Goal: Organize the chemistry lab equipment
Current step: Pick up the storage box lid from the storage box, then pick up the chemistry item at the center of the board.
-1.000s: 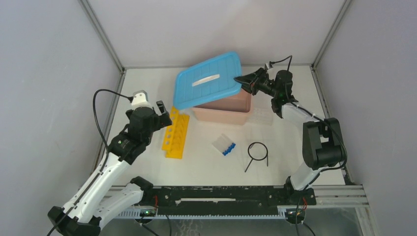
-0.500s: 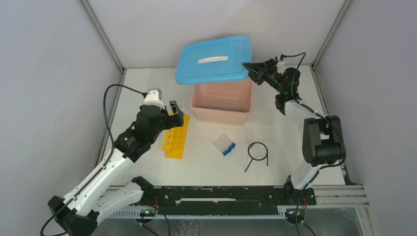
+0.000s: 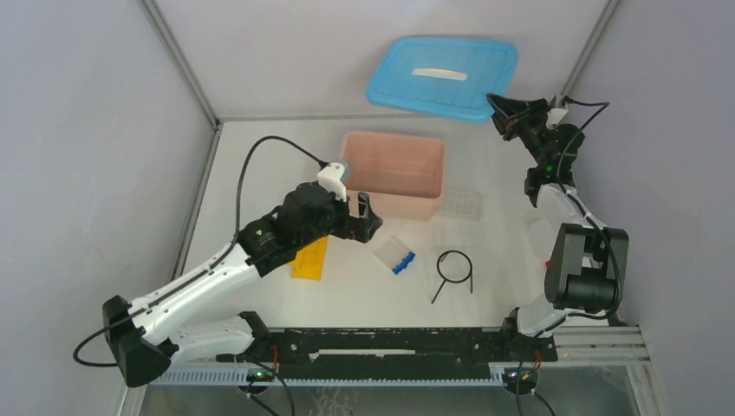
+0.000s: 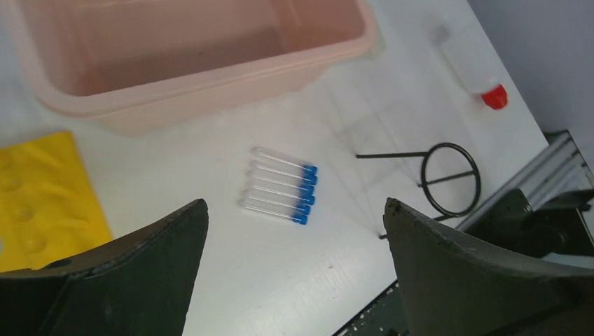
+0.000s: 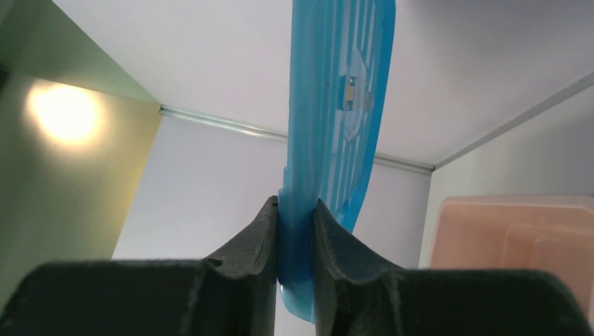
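Observation:
The black wire ring stands free of the blue-capped tubes (image 3: 397,255), so my left gripper should head toward the ring's rim (image 3: 440,257) next until its open fingers close there.
Gripped at its edge, a blue lid (image 3: 442,76) (image 5: 340,105) hangs in the air behind the open pink bin (image 3: 407,206), and my right gripper (image 3: 496,106) (image 5: 295,203) is shut on it. My left gripper (image 3: 368,217) (image 4: 294,204) is open, hovering over the table just above several blue-capped tubes (image 3: 395,256) (image 4: 280,194) lying side by side. The left arm hides most of the yellow rack (image 3: 310,258) (image 4: 42,196). Right of the tubes lies a black wire ring (image 3: 454,267) (image 4: 448,178). A small clear tray (image 3: 461,206) sits by the bin's right corner.
The pink bin (image 4: 210,70) (image 5: 518,231) is uncovered and looks empty. A white bottle with a red cap (image 4: 476,77) lies near the right side. Grey walls enclose the table, and a black rail (image 3: 390,342) runs along its near edge.
The right arm lifted the blue lid off the bin, up and to the right. The left arm swung right, from beside the rack to over the tubes, still open.

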Controlling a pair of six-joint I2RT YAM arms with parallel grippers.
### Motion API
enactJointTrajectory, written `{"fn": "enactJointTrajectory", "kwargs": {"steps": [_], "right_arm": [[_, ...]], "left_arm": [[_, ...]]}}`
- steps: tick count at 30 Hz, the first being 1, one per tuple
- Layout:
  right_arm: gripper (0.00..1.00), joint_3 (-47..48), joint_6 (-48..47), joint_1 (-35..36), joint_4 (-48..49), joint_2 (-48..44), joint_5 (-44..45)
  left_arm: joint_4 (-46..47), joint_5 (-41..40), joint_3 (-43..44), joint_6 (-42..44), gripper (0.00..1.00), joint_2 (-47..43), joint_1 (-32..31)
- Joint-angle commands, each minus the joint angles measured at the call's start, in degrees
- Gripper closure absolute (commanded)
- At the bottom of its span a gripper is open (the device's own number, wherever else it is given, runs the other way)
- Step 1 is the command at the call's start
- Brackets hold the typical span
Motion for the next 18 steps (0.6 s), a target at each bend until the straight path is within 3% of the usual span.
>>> {"fn": "enactJointTrajectory", "kwargs": {"steps": [1,8,18], "right_arm": [[1.0,-1.13,1.01,-2.82,4.59,-3.92,0.03],[1.0,-2.67,-0.68,-6.85,2.41,-6.8,-1.48],[1.0,-6.01,0.59,-10.83,3.96,-9.03,-2.39]], "left_arm": [[1.79,3.71,5.77,1.54,0.02,3.0,-4.53],[1.11,2.86,9.47,2.42,0.02,9.6,-12.37],[2.53,4.0,13.42,1.9,0.02,17.67,-17.39]]}}
